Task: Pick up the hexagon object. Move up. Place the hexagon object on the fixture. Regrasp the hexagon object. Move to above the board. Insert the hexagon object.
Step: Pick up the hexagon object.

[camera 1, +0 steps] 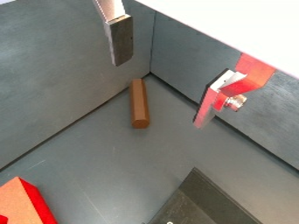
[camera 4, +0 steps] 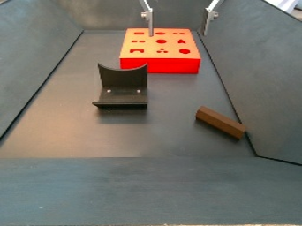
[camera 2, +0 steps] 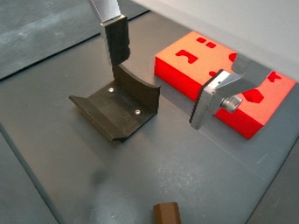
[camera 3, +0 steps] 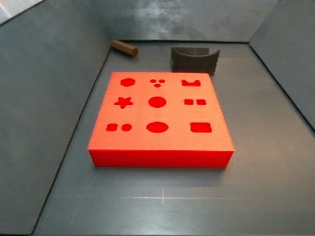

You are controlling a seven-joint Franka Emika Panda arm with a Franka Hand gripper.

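Observation:
My gripper will place the hexagon object (camera 3: 124, 48) at the fixture's front edge (camera 3: 194, 55). This edge dips in the middle, so the object will stay propped there with its end peeking over the dip.
The hexagon object (camera 1: 139, 103) is a short brown peg lying flat on the grey floor by a wall corner; it also shows in both side views (camera 3: 124, 46) (camera 4: 221, 123) and at the edge of a wrist view (camera 2: 169, 213). My gripper (camera 1: 163, 92) is open and empty, well above the floor, and holds nothing. In a wrist view it (camera 2: 160, 87) hangs over the fixture (camera 2: 117, 109) and the board (camera 2: 187, 63). The fixture (camera 4: 122, 86) stands close to the red board (camera 4: 160, 51), off to one side of the peg. The fingertips show at the top of a side view, where the gripper (camera 4: 179, 12) is above the board.
Grey walls close in the floor on all sides (camera 3: 74, 64). The board (camera 3: 160, 115) with its shaped cut-outs takes up the middle. The fixture (camera 3: 193, 59) stands just behind it, with the peg near the back wall.

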